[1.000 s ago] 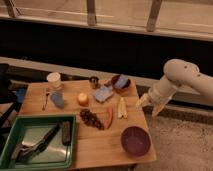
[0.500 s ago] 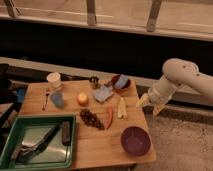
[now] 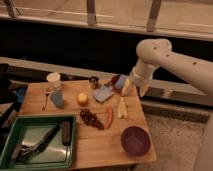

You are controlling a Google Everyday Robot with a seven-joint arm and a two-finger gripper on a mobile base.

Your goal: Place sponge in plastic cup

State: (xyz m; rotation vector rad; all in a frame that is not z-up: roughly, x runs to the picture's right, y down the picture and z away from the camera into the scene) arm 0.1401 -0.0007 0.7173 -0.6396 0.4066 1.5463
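I expect the sponge (image 3: pixel 123 83) to come free and uncover a round bowl when I lift it, because the reddish object's curved edge (image 3: pixel 115 78) shows around the sponge.
The sponge (image 3: pixel 120 82), a small dull-blue block, stands near the table's back right edge inside a reddish bowl (image 3: pixel 113 79). The white plastic cup (image 3: pixel 53 79) stands upright at the back left of the wooden table (image 3: pixel 100 145), far from the sponge. My gripper (image 3: pixel 134 90) hangs at the end of the white arm, just right of the sponge at the table's right edge. Its two pale fingers (image 3: pixel 126 88) are spread with nothing between them.
A dark metal cup (image 3: pixel 93 81), a pale blue flat pad (image 3: pixel 103 93), a blue-grey rounded piece (image 3: pixel 57 99), a yellow fruit (image 3: pixel 82 98), a fork (image 3: pixel 46 97), pale banana pieces (image 3: pixel 121 107), a red chili (image 3: pixel 109 117), grapes (image 3: pixel 91 119), a purple bowl (image 3: pixel 135 140) and a green tray (image 3: pixel 15 131) with utensils are there.
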